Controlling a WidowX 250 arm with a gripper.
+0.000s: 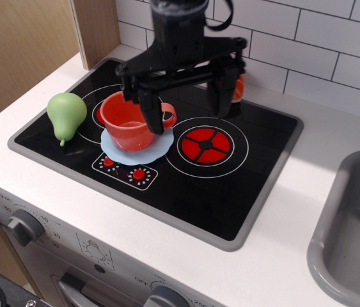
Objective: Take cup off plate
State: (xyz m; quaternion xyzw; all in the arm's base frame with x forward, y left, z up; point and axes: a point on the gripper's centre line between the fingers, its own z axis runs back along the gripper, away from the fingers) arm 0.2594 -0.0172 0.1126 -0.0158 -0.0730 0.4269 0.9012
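The light blue plate (157, 151) lies flat and wide around the orange-red cup's base (133, 144), so the cup will come loose and the plate will stay lying there when the robot's gripper lifts.
The orange-red cup (127, 121) stands upright on the light blue plate (160, 149) on the black stovetop, its loop handle pointing right. My black gripper (185, 115) hangs open above the stovetop, just right of the cup. Its left finger (149, 110) is in front of the cup's right side and partly hides the handle. Its right finger (216, 94) is over the area behind the right burner. The gripper holds nothing.
A green toy pear (65, 115) lies left of the cup. An orange-and-white sushi toy (236, 86) sits at the back, partly hidden by the gripper. A red burner (205, 145) is right of the plate. A grey sink (352, 230) is at far right.
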